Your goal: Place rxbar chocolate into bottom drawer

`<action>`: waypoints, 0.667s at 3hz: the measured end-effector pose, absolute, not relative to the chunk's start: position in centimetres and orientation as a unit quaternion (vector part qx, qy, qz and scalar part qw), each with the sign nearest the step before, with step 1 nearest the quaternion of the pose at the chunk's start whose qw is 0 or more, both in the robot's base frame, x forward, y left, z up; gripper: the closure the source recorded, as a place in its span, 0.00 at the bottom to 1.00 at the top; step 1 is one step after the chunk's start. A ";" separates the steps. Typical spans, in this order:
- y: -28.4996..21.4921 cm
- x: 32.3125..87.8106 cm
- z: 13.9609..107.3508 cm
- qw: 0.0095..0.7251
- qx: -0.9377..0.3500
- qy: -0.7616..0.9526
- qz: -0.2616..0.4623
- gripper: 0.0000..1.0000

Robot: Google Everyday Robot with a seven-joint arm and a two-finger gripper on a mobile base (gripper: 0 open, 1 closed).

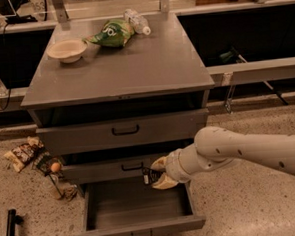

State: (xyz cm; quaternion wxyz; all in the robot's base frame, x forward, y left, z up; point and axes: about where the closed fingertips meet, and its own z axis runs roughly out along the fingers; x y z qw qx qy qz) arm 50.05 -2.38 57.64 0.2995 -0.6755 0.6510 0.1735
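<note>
The rxbar chocolate is hanging over the open, empty bottom drawer. My gripper goes on moving it down until it is close to the drawer's grey bottom before it lets go.
My gripper is shut on the rxbar chocolate, a small dark bar that sticks out to the left of the pale fingers. It hangs just in front of the middle drawer, over the back right part of the open bottom drawer. The bottom drawer is pulled out and its grey inside shows nothing in it. My white arm reaches in from the right.
A grey cabinet top holds a pale bowl, a green chip bag and a plastic bottle. Snack wrappers and a small orange ball lie on the floor at the left. A dark pole stands at the lower left.
</note>
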 end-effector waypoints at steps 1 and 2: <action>-3.5 52.7 50.0 0.292 -0.685 0.646 0.167 1.00; -3.0 55.0 42.2 0.270 -0.681 0.659 0.170 1.00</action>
